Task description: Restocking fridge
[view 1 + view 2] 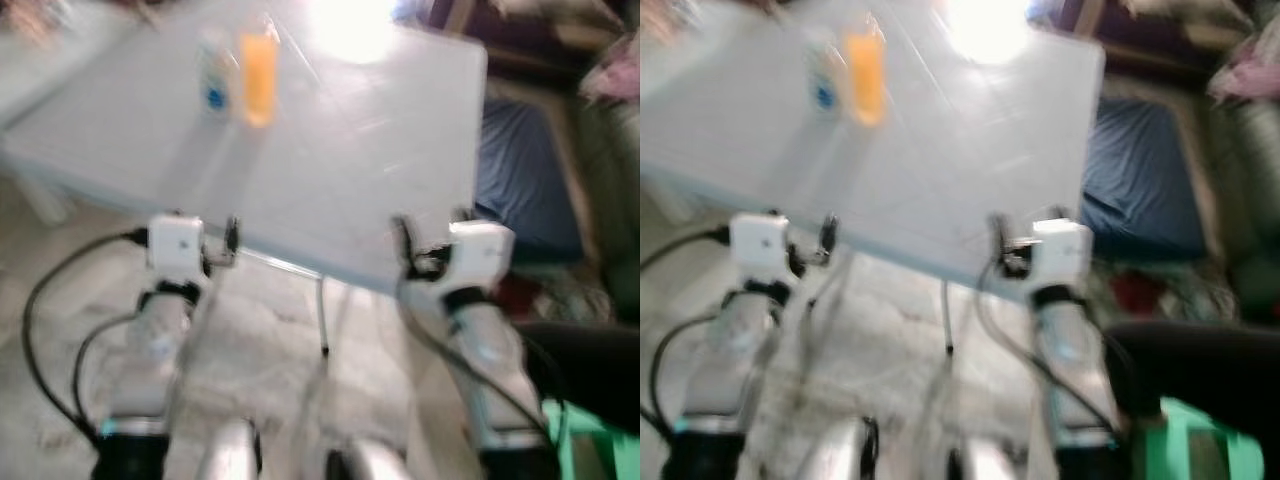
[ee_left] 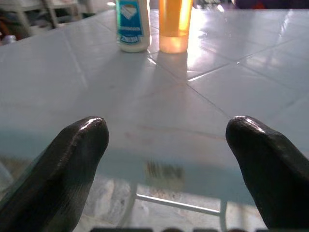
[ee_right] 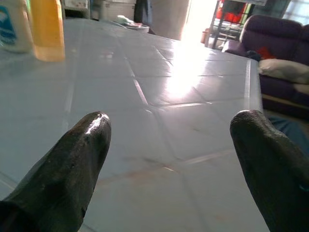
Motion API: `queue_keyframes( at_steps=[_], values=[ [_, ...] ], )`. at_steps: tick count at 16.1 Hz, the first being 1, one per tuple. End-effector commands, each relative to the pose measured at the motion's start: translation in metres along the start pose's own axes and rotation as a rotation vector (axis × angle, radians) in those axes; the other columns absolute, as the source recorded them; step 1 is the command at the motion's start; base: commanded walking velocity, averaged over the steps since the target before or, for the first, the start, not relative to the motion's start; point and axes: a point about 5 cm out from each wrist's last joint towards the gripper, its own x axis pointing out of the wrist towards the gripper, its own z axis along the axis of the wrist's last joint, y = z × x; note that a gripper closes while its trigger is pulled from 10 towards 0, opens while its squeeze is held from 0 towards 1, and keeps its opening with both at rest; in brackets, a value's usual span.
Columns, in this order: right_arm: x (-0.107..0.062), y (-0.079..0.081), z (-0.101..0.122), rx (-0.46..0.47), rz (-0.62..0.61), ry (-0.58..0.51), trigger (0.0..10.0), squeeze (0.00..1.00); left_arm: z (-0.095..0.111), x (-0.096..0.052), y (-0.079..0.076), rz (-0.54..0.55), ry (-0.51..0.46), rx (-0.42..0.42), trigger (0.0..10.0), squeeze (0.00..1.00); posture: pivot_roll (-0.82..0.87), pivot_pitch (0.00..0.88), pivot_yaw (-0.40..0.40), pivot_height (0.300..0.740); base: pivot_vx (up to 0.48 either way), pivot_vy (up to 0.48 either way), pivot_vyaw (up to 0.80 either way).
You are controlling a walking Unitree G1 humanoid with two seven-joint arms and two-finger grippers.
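The shoulder [image 1: 260, 46] of the orange juice bottle [image 1: 259, 82] has orange colour reaching up to it, so the robot should expect the bottle to be almost full when the robot lifts it.
A white bottle with a blue label [image 1: 213, 80] and an orange juice bottle [image 1: 259, 78] stand side by side, upright, on the far left part of a white tiled table [image 1: 350, 170]. My left gripper [image 1: 228, 240] is open at the table's near edge, roughly in line with the two bottles. In its wrist view the white bottle [image 2: 133, 24] and the juice bottle [image 2: 175, 24] stand well beyond the fingertips [image 2: 82, 145]. My right gripper [image 1: 405, 245] is open too, over the near right edge, with bare tabletop ahead of it. Both eye views are blurred.
A blue cushion or mattress [image 1: 525, 180] lies on the floor right of the table. A purple sofa [image 3: 285, 48] stands beyond. A green stool [image 1: 585, 440] and a dark shape [image 1: 590, 370] are at my lower right. A metal table leg [image 1: 322, 320] stands under the near edge.
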Motion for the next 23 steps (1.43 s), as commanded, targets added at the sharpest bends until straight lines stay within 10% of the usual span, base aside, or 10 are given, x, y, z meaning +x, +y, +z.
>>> queue_keyframes(
  at_steps=[1, 10, 23],
  values=[
    [-0.002, -0.013, 0.003, -0.012, -0.043, -0.011, 10.0, 0.00, 0.000, 0.003, 0.000, 0.022, -0.009, -0.019, 10.0, 0.00, 0.04, 0.178, -0.068, 0.740, 0.000, 0.424, 0.00],
    [-0.010, -0.013, -0.001, -0.014, -0.044, 0.000, 10.0, 0.00, -0.008, 0.003, -0.005, 0.039, 0.002, -0.043, 10.0, 0.00, 0.04, 0.162, -0.059, 0.740, 0.027, 0.420, 0.00],
    [-0.007, -0.008, -0.003, -0.012, -0.033, 0.005, 10.0, 0.00, -0.005, 0.004, -0.021, -0.036, -0.014, -0.057, 10.0, 0.00, 0.04, 0.168, -0.057, 0.740, 0.480, 0.000, -0.16]
  ],
)
